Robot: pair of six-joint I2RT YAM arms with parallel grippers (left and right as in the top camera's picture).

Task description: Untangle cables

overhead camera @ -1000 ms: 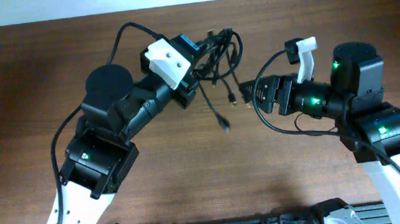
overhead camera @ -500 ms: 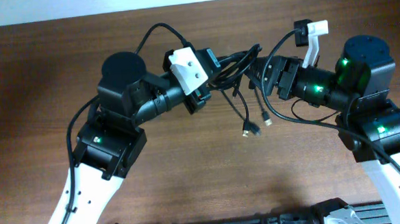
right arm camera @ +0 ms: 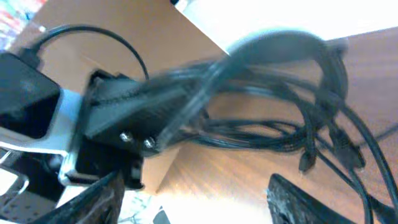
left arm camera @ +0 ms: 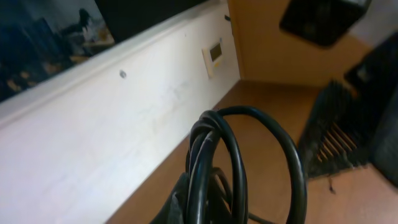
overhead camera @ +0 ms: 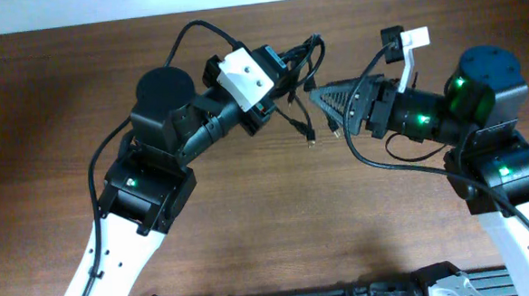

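Observation:
The plug ends hang in front of the robot's open right gripper, so the robot's left gripper should turn the bunch of cables and bring the cable loops into the right gripper's fingers.
The cables are a bunch of thin black cords hanging above the table at the back centre. My left gripper is shut on the bunch. Two plug ends dangle below it. In the left wrist view the cables loop up from between the dark fingers. My right gripper is open and points left, just right of the dangling ends and not touching them. In the right wrist view the cables stretch across beyond its fingers, out from my left gripper.
The wooden table spreads below both arms. A white wall runs along its back edge. Thick black wires run along the right arm.
The left gripper has drawn the bunch a little to the right, and the dangling ends have risen. The right gripper still points left towards the bunch, still open.

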